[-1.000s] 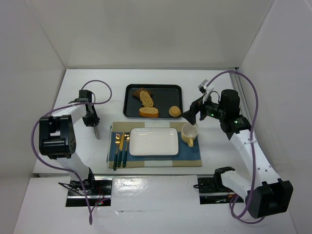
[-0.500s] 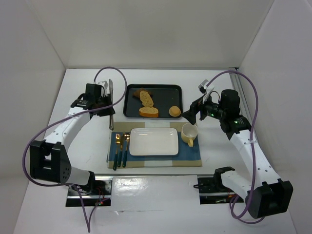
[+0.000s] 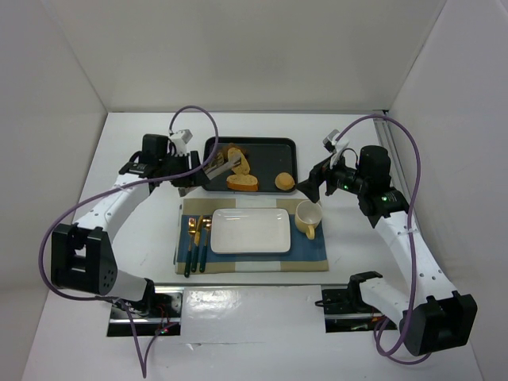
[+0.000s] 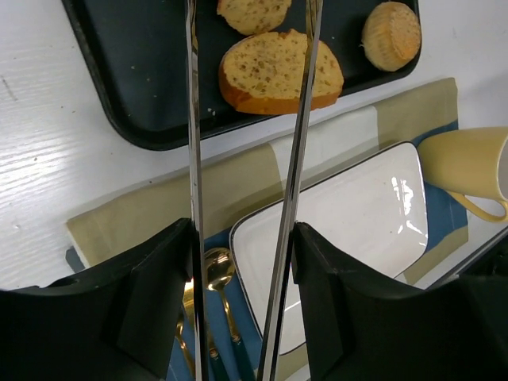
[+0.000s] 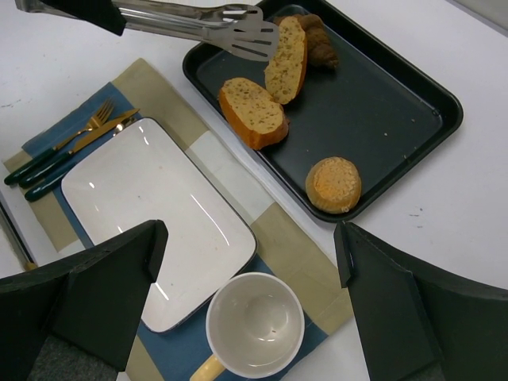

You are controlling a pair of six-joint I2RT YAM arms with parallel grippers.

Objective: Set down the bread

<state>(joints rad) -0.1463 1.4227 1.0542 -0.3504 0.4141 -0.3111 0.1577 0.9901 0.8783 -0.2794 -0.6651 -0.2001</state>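
The tongs' open tips (image 5: 255, 38) are lined up with the leaning bread (image 5: 287, 60). My left gripper should keep reaching forward and close when the tips are on both sides of the bread.
The bread (image 3: 240, 161), a pale speckled oval slice, leans against a dark croissant (image 5: 315, 30) in the black tray (image 3: 266, 148). From the right wrist the bread (image 5: 287, 59) shows with the metal tongs (image 5: 238, 28) right at its left edge; whether they touch I cannot tell. My left gripper (image 3: 195, 167) holds the tongs (image 4: 295, 159) with its fingers apart, and their arms stand apart and reach over the tray. The bread (image 4: 254, 11) shows between them at the top edge of the left wrist view. My right gripper (image 5: 250, 238) hangs open and holds nothing above the cup (image 5: 255, 325).
A thick golden loaf piece (image 3: 242, 182) and a round bun (image 3: 285, 182) also lie in the tray. A white rectangular plate (image 3: 250, 238) sits on the blue and tan placemat (image 3: 313, 252), with gold cutlery (image 3: 195, 238) to its left and the yellow cup (image 3: 308, 216) to its right.
My left arm has swung right from the table's left side, carrying the tongs to the tray. The tongs' arms have spread apart. The right arm has not moved.
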